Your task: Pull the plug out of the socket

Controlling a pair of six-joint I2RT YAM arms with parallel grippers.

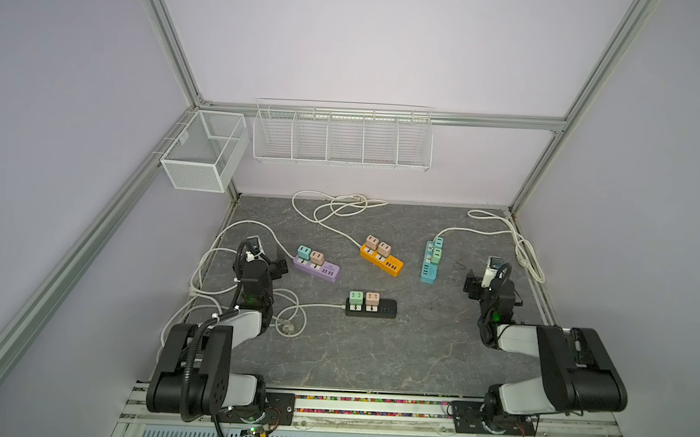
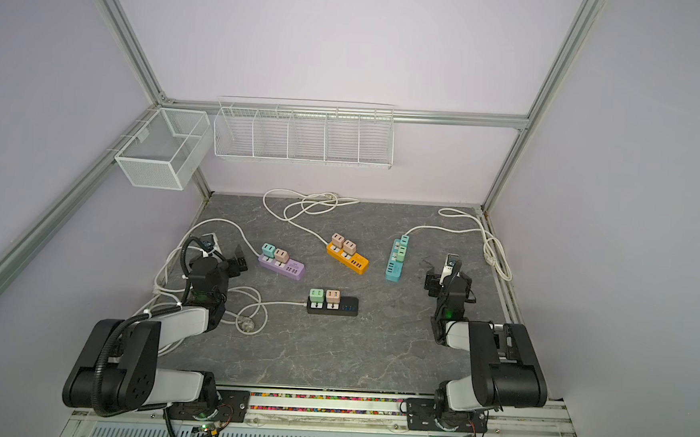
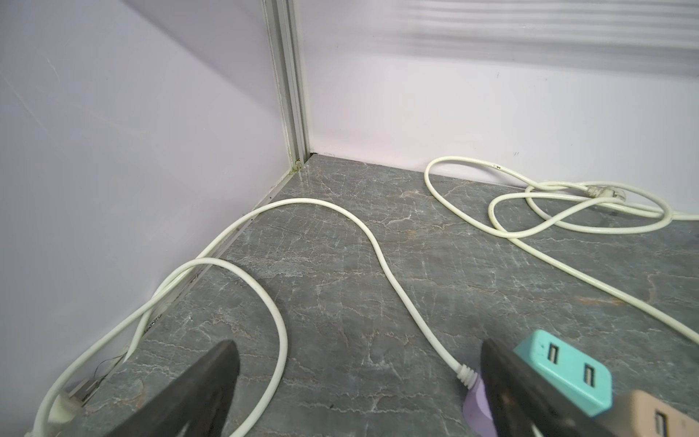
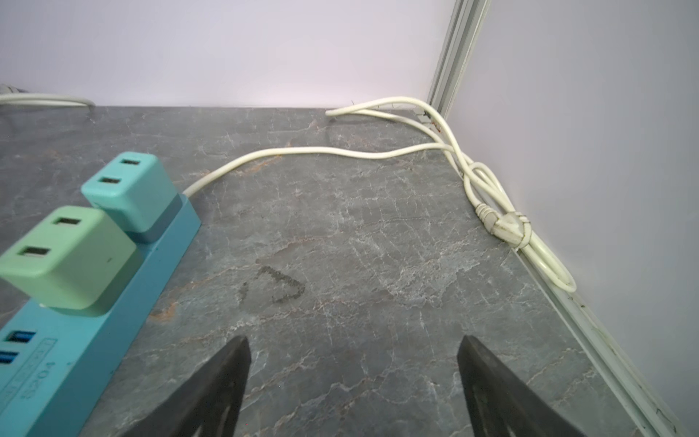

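Observation:
The purple strip is lying free of any grip, with its plugs (image 1: pixel 310 254) close to the cable. My right gripper should hold the purple strip's USB end (image 1: pixel 329 271) before my left gripper pulls a plug.
Four socket strips lie on the grey table, each with two cube plugs in it: purple strip (image 1: pixel 324 270), orange strip (image 1: pixel 387 265), teal strip (image 1: pixel 429 270) and black strip (image 1: pixel 380 309). My left gripper (image 1: pixel 275 261) hovers open just left of the purple strip. In the left wrist view its teal plug (image 3: pixel 567 372) and pink plug (image 3: pixel 658 414) sit beside one finger, with only table and white cable between the jaws (image 3: pixel 359 348). My right gripper (image 1: pixel 471 283) stands open to the right of the teal strip (image 4: pixel 94 329), whose green plug (image 4: pixel 68 253) and teal plug (image 4: pixel 128 193) are apart from the jaws (image 4: pixel 353 342).
White cables loop along the back (image 1: pixel 332 208), the right wall (image 1: pixel 523 255) and around the left arm (image 1: pixel 211 277). A mesh box (image 1: pixel 202 152) hangs on the left wall and a wire rack (image 1: pixel 340 138) on the back wall. Aluminium frame posts border the table.

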